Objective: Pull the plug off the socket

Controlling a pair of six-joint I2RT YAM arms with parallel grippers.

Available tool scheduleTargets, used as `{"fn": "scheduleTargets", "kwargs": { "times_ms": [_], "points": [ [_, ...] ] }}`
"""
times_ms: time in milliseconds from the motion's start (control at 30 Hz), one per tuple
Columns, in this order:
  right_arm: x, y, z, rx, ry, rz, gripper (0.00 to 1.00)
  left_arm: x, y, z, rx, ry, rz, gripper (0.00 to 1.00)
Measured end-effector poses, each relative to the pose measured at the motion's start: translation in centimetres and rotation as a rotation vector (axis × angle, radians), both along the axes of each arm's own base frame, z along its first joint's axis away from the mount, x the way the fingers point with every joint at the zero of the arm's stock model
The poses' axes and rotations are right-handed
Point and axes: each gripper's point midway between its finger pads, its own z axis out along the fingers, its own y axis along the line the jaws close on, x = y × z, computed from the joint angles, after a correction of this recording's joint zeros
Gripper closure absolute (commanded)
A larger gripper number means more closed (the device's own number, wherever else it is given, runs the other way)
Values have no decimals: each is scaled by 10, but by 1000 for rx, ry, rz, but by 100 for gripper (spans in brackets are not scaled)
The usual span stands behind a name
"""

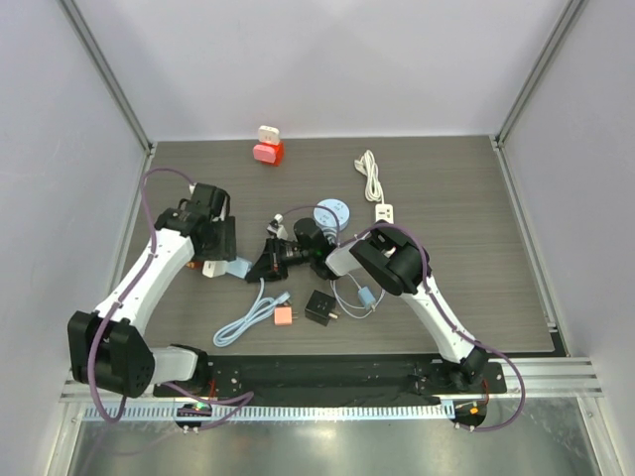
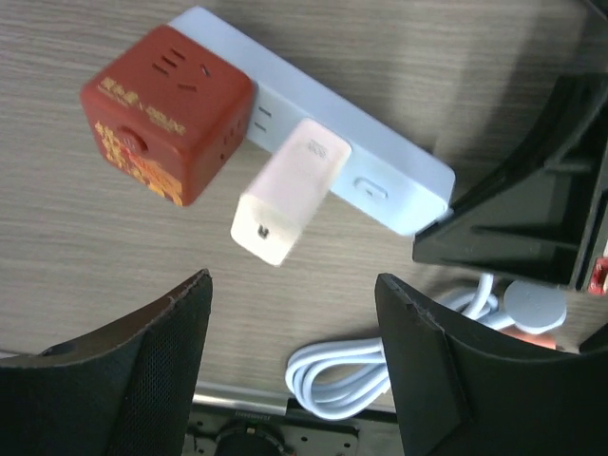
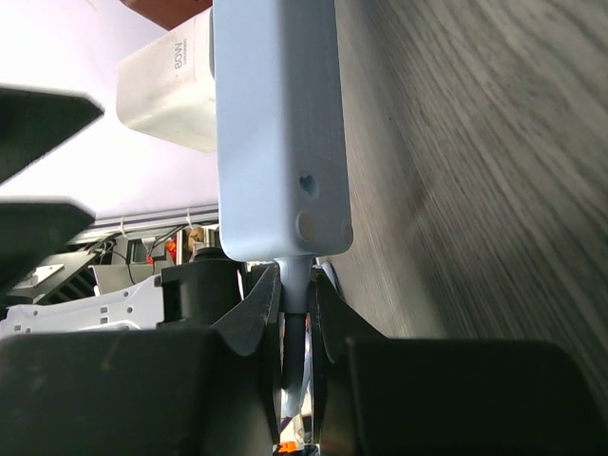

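I should open my right gripper, which pinches only the power strip's cord [image 3: 295, 282], and clamp the power strip's near end [image 3: 283, 211] before my left gripper pulls the charger plug.
A pale blue power strip [image 2: 389, 180] lies on the dark wood table, also seen end-on in the right wrist view [image 3: 275, 123]. A white charger plug [image 2: 285, 195] and a red cube adapter [image 2: 166, 109] are plugged into its face. My left gripper [image 2: 293, 280] is open and hovers just above the charger, touching nothing; in the top view it [image 1: 220, 248] covers most of the strip [image 1: 239, 266]. My right gripper [image 3: 294, 285] is shut on the strip's cord right at the strain relief, and in the top view it [image 1: 262, 260] sits right of the strip.
A coiled pale blue cable [image 1: 248, 317], an orange plug [image 1: 285, 316] and a black adapter [image 1: 319, 307] lie near the front. A round white-blue disc [image 1: 332, 213], a white extension cord [image 1: 372, 178] and a red-white adapter [image 1: 268, 149] lie further back.
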Motion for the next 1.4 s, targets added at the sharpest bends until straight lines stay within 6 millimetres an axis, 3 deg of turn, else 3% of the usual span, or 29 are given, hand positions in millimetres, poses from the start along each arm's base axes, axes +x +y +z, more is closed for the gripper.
{"fn": "scheduleTargets", "kwargs": {
  "times_ms": [200,467,767,867,967,1167,1233,1300,1400],
  "points": [
    [-1,0,0,2,0,5,99,12,13,-16,-76,19,47,31],
    [-1,-1,0,2,-6,9,99,21,6,-25,-114,24,26,33],
    [-2,-1,-1,-1,-13,14,99,25,8,-47,-96,73,33,47],
    [-2,-1,-3,-6,-24,19,99,24,11,-51,-83,86,38,59],
    [-1,0,-6,-22,-33,22,98,23,10,-51,-83,87,34,61],
    [1,0,-12,-55,-52,35,81,21,9,-56,-94,95,31,76],
    [1,1,-14,-76,-54,47,68,20,8,-58,-98,99,29,83],
    [4,3,-16,-104,-95,69,52,18,6,-61,-106,110,26,100],
    [14,9,-9,-152,-189,112,35,17,5,-64,-111,120,22,100]
  ]
}}
